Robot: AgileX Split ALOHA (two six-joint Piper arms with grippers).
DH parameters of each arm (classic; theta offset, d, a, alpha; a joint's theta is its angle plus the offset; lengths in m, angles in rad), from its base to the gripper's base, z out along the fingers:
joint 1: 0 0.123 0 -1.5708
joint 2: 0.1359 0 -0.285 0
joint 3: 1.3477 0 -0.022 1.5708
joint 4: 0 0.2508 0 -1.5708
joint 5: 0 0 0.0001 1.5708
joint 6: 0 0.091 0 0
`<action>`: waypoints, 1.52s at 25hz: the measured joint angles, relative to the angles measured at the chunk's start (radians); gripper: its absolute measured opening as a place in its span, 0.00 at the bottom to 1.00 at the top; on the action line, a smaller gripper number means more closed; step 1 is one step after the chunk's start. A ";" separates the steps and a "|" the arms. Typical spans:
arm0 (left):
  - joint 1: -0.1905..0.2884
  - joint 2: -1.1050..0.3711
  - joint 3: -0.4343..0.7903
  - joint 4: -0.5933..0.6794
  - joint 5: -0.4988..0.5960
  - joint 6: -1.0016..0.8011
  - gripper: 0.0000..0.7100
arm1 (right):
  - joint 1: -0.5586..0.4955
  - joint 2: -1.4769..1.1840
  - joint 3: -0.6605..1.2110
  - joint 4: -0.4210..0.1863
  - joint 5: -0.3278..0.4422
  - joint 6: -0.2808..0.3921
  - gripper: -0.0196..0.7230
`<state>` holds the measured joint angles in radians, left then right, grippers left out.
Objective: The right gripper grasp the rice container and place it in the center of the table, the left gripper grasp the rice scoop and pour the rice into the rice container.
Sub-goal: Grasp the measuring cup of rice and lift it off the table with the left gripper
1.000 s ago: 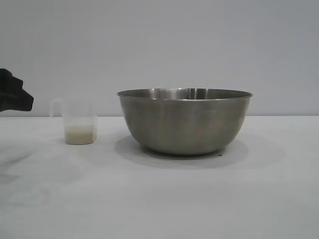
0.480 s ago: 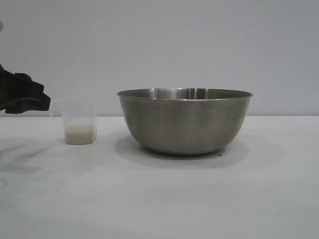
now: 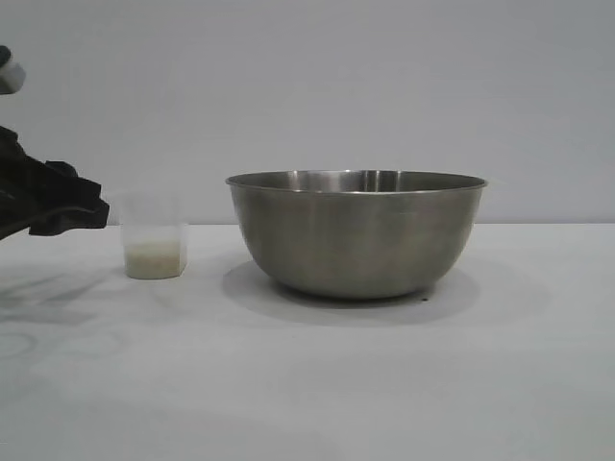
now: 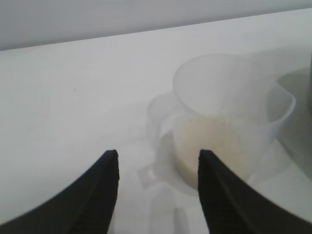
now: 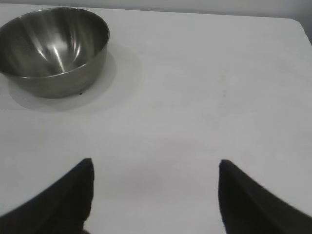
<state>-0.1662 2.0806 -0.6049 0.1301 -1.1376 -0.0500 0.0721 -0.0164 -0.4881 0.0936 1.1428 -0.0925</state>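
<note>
My gripper will pour the rice [image 3: 154,262], and it should cover just the rice container's bottom, because it fills only the lower part of the rice scoop [image 3: 154,254].
The steel rice container [image 3: 357,232] stands on the white table [image 3: 317,375] near the middle; it also shows far off in the right wrist view [image 5: 52,48]. The translucent rice scoop [image 3: 154,240] stands upright to its left, with rice [image 3: 154,257] in its lower part. My left gripper [image 3: 82,213] is at the left edge, right beside the scoop's handle side. In the left wrist view the left gripper [image 4: 158,161] is open, with the scoop's loop handle [image 4: 161,122] between the jaws and the scoop [image 4: 229,117] just beyond. My right gripper [image 5: 155,168] is open and empty over bare table, out of the exterior view.
A plain grey wall stands behind the table. The table's far corner [image 5: 297,24] shows in the right wrist view.
My left gripper has moved right, from the left edge up to the scoop's handle. The bowl and the scoop have not moved.
</note>
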 joint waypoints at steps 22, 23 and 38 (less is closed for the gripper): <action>0.000 0.118 -0.159 -0.007 0.000 0.000 0.51 | 0.000 0.000 0.000 0.000 0.000 0.000 0.67; 0.000 0.120 -0.167 -0.005 0.000 0.000 0.51 | 0.000 0.000 0.000 0.000 0.000 0.000 0.67; 0.000 0.143 -0.220 0.059 0.004 0.000 0.00 | 0.000 0.000 0.000 0.000 0.000 0.000 0.67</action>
<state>-0.1662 2.2231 -0.8248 0.1890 -1.1334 -0.0500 0.0721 -0.0164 -0.4881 0.0936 1.1428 -0.0925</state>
